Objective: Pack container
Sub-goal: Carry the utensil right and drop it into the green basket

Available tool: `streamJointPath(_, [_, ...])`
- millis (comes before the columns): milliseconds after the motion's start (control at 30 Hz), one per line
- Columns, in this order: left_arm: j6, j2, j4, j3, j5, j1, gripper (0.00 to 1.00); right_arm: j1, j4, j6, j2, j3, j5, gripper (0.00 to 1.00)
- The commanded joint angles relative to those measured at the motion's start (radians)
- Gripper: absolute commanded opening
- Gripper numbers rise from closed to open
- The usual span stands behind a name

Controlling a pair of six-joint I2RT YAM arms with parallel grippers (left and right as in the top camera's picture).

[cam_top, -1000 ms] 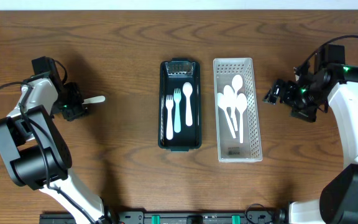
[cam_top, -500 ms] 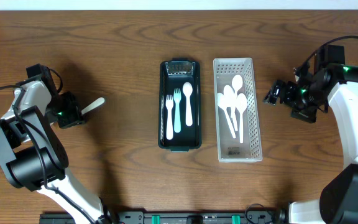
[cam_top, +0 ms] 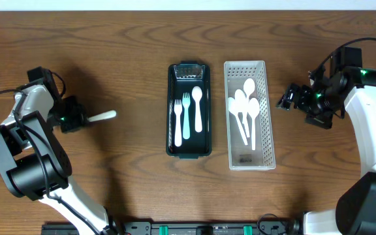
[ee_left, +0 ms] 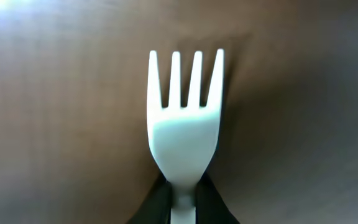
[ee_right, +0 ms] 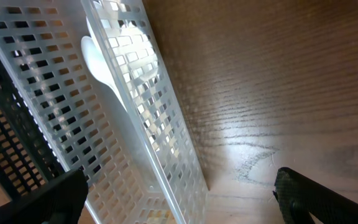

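My left gripper should go on to the dark container (cam_top: 189,111) before it lets go inside it, because the white fork (ee_left: 184,134) is straight in its fingers and the wood toward the container is open.
My left gripper (cam_top: 83,118) is at the table's left side, shut on the neck of a white plastic fork (cam_top: 103,116). In the left wrist view the fork (ee_left: 185,124) sticks straight out from between the dark fingers (ee_left: 213,202), tines away from me, above the wood. The dark container (cam_top: 170,111) in the middle holds two forks (cam_top: 183,119) and a spoon (cam_top: 197,108). To its right, the white perforated basket (cam_top: 245,64) holds several white spoons (cam_top: 244,109). My right gripper (cam_top: 288,99) is open just right of the basket, with nothing between its fingers (ee_right: 319,196).
The right wrist view shows the basket's long wall (ee_right: 166,155) close to my left finger, a spoon (ee_right: 101,59) inside it, and bare wood to the right. Bare wooden table lies between my left gripper and the container.
My left gripper has closed on the fork and shifted slightly toward the table's near side. The fork's free end now points right toward the container. The right arm has not moved.
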Motion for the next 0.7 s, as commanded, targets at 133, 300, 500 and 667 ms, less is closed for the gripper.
streamJointPath(133, [0.47,-0.048,0.004,0.03,0.103,-0.068,0.06,0.006,0.018,0.002,0.004,-0.004,0.003,0.99])
streamJointPath(300, [0.818,-0.179,-0.028,0.031,0.101,-0.186,0.06,0.006,0.019,0.002,0.004,-0.004,0.003,0.99])
streamJointPath(500, [1.118,-0.4,-0.051,0.031,0.051,-0.39,0.06,0.006,0.026,0.002,0.004,-0.004,0.003,0.99])
streamJointPath(667, [1.223,-0.506,-0.061,0.031,0.017,-0.584,0.06,0.006,0.036,0.002,0.004,-0.004,0.003,0.99])
